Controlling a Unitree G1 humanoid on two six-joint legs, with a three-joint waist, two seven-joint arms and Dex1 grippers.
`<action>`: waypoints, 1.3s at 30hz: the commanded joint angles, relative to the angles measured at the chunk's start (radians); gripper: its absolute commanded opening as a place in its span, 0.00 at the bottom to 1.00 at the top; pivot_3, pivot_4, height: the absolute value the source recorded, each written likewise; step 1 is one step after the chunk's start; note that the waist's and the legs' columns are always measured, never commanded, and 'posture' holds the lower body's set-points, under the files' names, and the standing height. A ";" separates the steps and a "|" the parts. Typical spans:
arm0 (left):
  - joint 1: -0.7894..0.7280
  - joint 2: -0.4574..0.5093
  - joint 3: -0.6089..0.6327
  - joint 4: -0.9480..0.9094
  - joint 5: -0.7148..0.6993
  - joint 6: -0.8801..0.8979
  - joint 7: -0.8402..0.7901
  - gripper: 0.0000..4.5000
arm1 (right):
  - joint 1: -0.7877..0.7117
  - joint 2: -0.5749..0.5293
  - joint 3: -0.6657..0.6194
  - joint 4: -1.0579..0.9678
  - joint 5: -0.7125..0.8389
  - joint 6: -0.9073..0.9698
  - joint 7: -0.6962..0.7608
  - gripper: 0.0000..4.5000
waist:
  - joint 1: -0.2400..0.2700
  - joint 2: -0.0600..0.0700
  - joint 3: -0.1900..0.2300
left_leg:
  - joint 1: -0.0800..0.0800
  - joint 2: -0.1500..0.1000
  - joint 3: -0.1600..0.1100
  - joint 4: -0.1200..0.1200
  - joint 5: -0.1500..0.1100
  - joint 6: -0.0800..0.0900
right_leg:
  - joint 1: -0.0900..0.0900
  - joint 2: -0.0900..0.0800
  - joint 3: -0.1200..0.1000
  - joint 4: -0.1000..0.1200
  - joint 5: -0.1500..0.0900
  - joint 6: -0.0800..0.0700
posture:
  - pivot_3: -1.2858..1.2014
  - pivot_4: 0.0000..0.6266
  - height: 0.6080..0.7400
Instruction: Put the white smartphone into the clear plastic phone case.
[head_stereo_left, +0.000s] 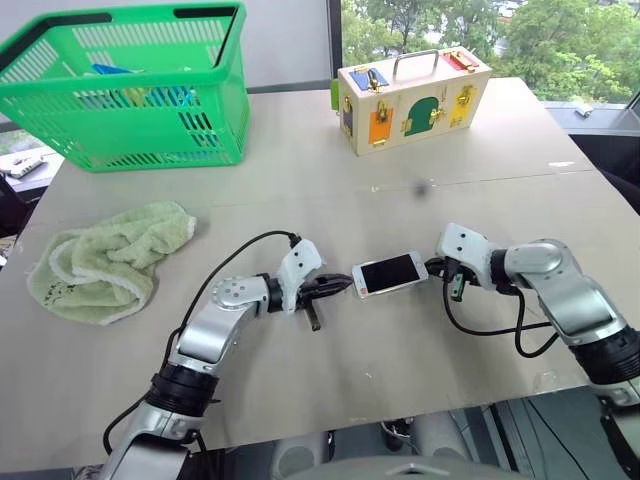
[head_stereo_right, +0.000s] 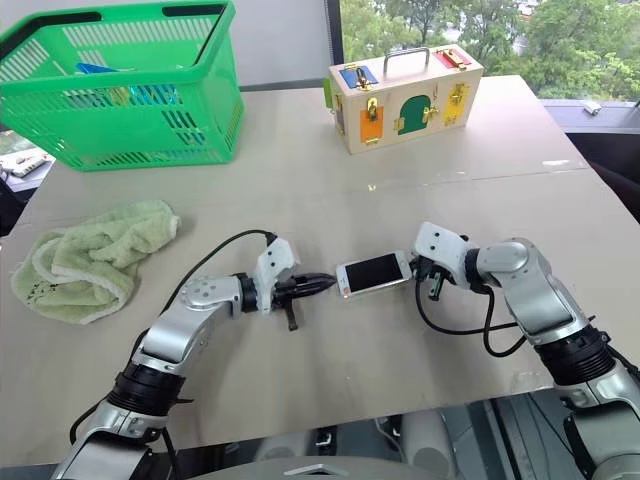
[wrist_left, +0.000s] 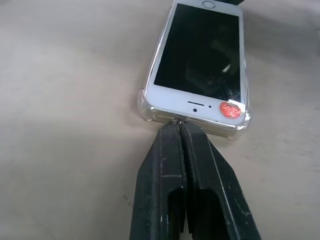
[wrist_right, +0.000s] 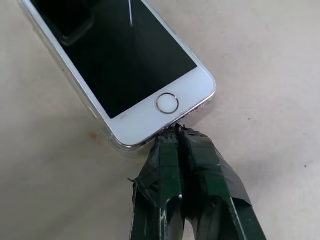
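The smartphone's home-button end (wrist_right: 132, 140) is higher than the case's rim. My left gripper should keep the earpiece end (wrist_left: 192, 104) down while my right gripper pushes from above.
The white smartphone (head_stereo_left: 388, 272) lies screen up, flat on the table, between my two grippers. It sits inside the clear plastic phone case (wrist_left: 143, 108), whose glinting rim shows around its earpiece end and along its side (wrist_right: 114, 144). A small red sticker (wrist_left: 230, 109) marks the earpiece end. My left gripper (head_stereo_left: 346, 285) is shut, its tip against the case's earpiece end. My right gripper (head_stereo_left: 433, 267) is shut too, with its taped tip (wrist_right: 175, 131) pressed at the home-button end. Neither gripper holds anything.
A green basket (head_stereo_left: 130, 90) with items inside stands at the back left. A crumpled green towel (head_stereo_left: 105, 260) lies on the left. A wooden lock box (head_stereo_left: 410, 95) sits at the back centre. The table's front edge (head_stereo_left: 400, 415) runs close below the arms.
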 joint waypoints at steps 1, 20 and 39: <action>-0.054 -0.026 -0.021 0.040 0.025 -0.037 0.001 0.02 | 0.011 0.050 0.054 -0.115 0.077 0.001 0.054 0.00 | 0.001 0.000 0.000 | 0.000 0.000 0.000 0.000 0.000 0.000 | 0.000 0.000 0.000 0.000 0.000 0.000 | 0.52 0.24 1.00; -0.041 0.049 0.136 0.006 -0.143 -0.009 -0.154 0.02 | 0.119 0.000 -0.230 -0.264 0.235 0.186 -0.043 0.00 | 0.004 -0.001 0.001 | -0.002 -0.001 -0.003 0.001 0.000 0.000 | -0.001 0.001 0.001 -0.001 0.001 0.002 | 0.52 0.24 1.00; -0.201 0.006 -0.089 0.155 0.051 0.034 -0.140 0.02 | -0.077 0.004 -0.028 -0.108 0.259 0.361 -0.134 0.00 | 0.003 -0.003 0.002 | -0.002 -0.004 -0.003 0.000 0.000 0.000 | -0.001 -0.001 0.002 -0.001 0.002 0.003 | 0.52 0.24 1.00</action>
